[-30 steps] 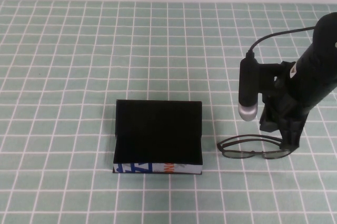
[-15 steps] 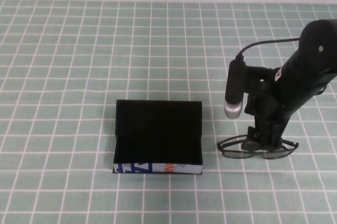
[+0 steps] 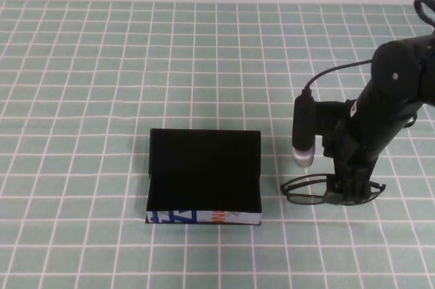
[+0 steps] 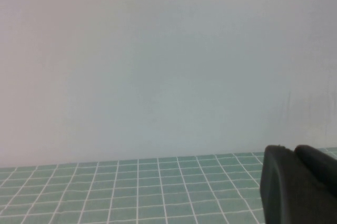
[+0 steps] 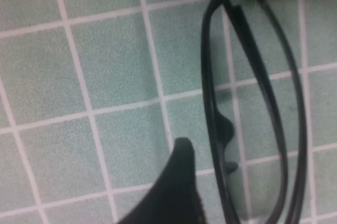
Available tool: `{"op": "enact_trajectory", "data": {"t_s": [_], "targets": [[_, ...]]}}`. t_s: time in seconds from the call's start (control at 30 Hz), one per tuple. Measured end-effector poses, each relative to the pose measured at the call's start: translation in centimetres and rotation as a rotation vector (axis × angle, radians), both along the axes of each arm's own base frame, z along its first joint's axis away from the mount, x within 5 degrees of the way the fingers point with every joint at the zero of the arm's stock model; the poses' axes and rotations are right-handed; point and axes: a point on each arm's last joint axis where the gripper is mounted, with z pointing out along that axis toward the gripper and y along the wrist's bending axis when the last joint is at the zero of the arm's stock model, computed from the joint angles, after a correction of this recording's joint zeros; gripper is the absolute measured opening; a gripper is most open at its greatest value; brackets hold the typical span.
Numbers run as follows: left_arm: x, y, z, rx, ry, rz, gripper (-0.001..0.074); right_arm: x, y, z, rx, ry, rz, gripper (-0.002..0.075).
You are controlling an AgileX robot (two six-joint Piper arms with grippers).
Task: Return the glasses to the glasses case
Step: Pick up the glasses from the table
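Observation:
A fingertip of the robot's right gripper is just outside the front frame at the nose bridge (image 5: pixel 217 147), so the right gripper should keep moving down until its fingers are on either side of the folded glasses (image 5: pixel 283 161), then close.
The glasses (image 3: pixel 306 191) lie folded on the green checked cloth, just right of the glasses case (image 3: pixel 204 166). The case is open, lid laid back, with its black inside showing and its white front edge facing me. My right gripper (image 3: pixel 348 191) is down at the middle of the glasses and open. In the right wrist view one fingertip (image 5: pixel 178 182) stands just outside the front frame (image 5: pixel 210 103) near the nose bridge; the other finger is out of view. The glasses rest on the cloth. My left gripper (image 4: pixel 297 187) shows only in its own wrist view, shut and empty, away from the task's objects.
A black and silver cylindrical camera (image 3: pixel 303 136) hangs off the right arm, between the arm and the case's right side. A pale wall runs along the far edge of the cloth (image 3: pixel 102 64).
My right arm has moved left along the glasses, from their right end to their middle, and come down lower over them. The glasses and case have not moved.

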Motion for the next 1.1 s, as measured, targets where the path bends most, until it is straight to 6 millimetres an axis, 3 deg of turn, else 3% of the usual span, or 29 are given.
{"op": "enact_trajectory", "data": {"t_s": [0.53,0.63,0.9,1.1], "targets": [[0.0,0.0,0.0,0.0,0.0,0.0,-0.0002,1.1,0.3,-4.0,-0.056,0.074,0.008,0.061],[0.0,0.0,0.0,0.0,0.0,0.0,-0.0002,1.2,0.3,-4.2,-0.058,0.074,0.009,0.0548],[0.0,0.0,0.0,0.0,0.0,0.0,-0.0002,1.0,0.2,-4.2,-0.066,0.09,0.012,0.0279],[0.0,0.0,0.0,0.0,0.0,0.0,-0.0002,0.9,0.1,-4.0,-0.069,0.093,0.014,0.0239]]}}
